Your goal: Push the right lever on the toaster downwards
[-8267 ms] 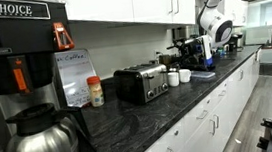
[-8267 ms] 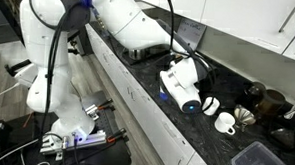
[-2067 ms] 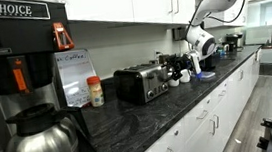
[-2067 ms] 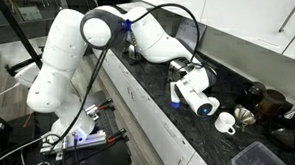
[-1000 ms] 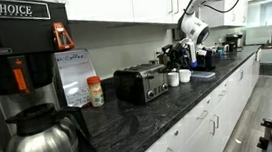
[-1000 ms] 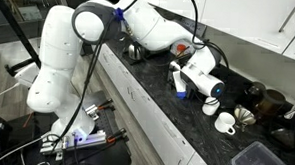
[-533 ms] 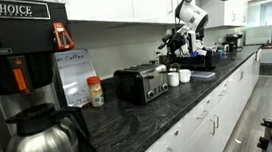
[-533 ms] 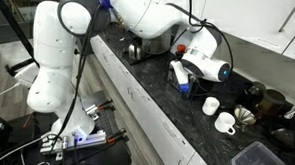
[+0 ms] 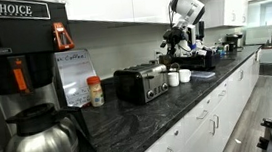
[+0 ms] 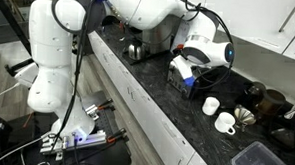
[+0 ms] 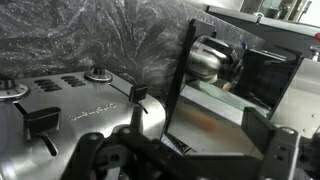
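Note:
Next, I swing back and straighten my gripper above the toaster's levers before I push the lever down, because my gripper slants past the toaster's end (image 11: 155, 116).
The toaster (image 9: 142, 83) stands on the dark counter, with black ends and a silver face. In the wrist view its silver face (image 11: 90, 115) fills the lower left and shows two black levers, one (image 11: 40, 120) at the left and one (image 11: 138, 95) nearer the middle. My gripper (image 9: 170, 48) hangs above and just beyond the toaster's end, apart from it. In the wrist view the gripper (image 11: 180, 150) is open and empty, with dark fingers (image 11: 262, 130) wide apart. In an exterior view the gripper (image 10: 193, 65) partly hides the toaster (image 10: 176, 76).
A tall black coffee machine (image 9: 14, 58) and a steel coffee pot (image 9: 42, 140) stand at the near end. White cups (image 10: 211, 105) and a lidded container (image 10: 254, 157) lie beyond the toaster. The steel coffee pot stands behind it. The counter edge (image 9: 181, 122) runs alongside.
The arm has lifted. The wrist has turned so the gripper points at a slant, more sideways than down, over the toaster's end.

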Robot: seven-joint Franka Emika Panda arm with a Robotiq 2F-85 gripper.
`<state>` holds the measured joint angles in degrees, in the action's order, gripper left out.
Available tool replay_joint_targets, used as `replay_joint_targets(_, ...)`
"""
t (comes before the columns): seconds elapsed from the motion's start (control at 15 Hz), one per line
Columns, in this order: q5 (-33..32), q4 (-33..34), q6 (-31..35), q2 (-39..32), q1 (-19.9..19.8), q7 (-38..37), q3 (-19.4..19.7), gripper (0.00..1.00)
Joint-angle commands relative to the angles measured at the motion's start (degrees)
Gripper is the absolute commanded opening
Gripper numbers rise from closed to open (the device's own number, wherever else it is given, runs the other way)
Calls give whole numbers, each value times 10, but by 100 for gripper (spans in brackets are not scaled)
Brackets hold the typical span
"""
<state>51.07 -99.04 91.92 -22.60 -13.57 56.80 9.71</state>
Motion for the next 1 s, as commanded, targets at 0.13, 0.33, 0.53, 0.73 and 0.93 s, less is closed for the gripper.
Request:
replay_joint_targets(0.13,-95,6,95,11,22,-11,-10,100)
replay_joint_targets(0.33,-133,2,173,11,31,-27,-19,100)
replay_joint_targets(0.53,-163,-1,232,15,34,-52,-33,100)
replay_joint_targets(0.73,-195,-9,268,25,36,-86,-46,100)
replay_joint_targets(0.93,-239,-20,281,43,36,-135,-53,100)
